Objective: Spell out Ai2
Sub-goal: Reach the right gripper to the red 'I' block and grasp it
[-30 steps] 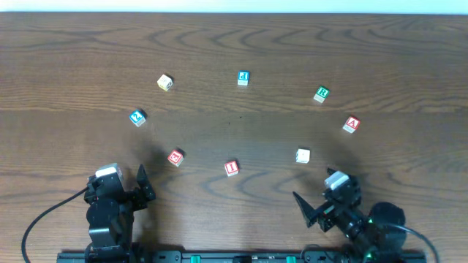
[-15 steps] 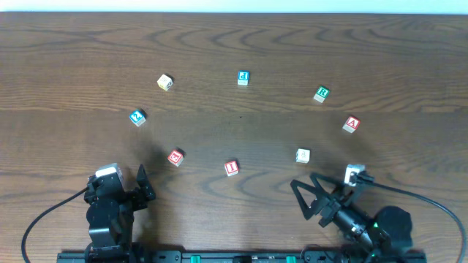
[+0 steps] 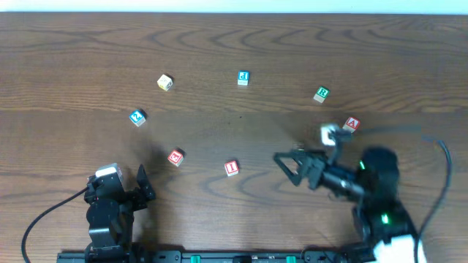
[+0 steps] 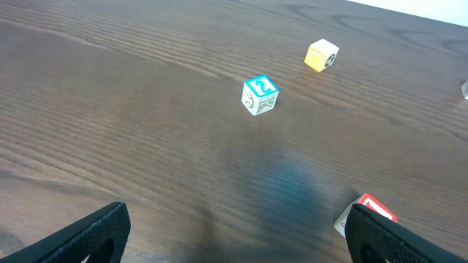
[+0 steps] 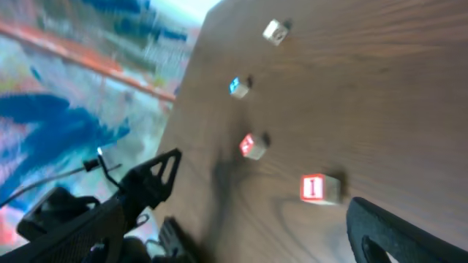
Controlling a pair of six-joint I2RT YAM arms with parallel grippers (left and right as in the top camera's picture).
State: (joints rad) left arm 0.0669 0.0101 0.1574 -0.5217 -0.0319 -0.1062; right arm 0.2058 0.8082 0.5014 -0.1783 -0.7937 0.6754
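The red "I" block [image 3: 231, 167] is lying letter up and clear of its neighbours, so my right gripper should keep going toward it, open, and then close on its sides.
The red "A" block [image 3: 352, 124] lies at the right, just beyond my right arm. The red "I" block [image 3: 232, 167] lies near the centre front and also shows in the right wrist view [image 5: 314, 188]. The blue "2" block [image 3: 137, 116] lies at the left and also shows in the left wrist view [image 4: 259, 95]. My right gripper [image 3: 285, 169] is open and empty above the table, pointing left, right of the "I" block; its jaws [image 5: 234, 241] frame that block. My left gripper [image 3: 146, 184] is open and empty at the front left; it also shows in the left wrist view [image 4: 234, 234].
Other blocks: a yellow-white one [image 3: 164, 82], a blue one [image 3: 243, 77], a green "R" [image 3: 322, 93] and a red one [image 3: 175, 156] by the left gripper [image 4: 365, 212]. A white block seen earlier at the right front is hidden under my right arm.
My right arm has risen from the front right edge and swung forward and left over the table, now covering the white block. The left arm and the blocks have not moved.
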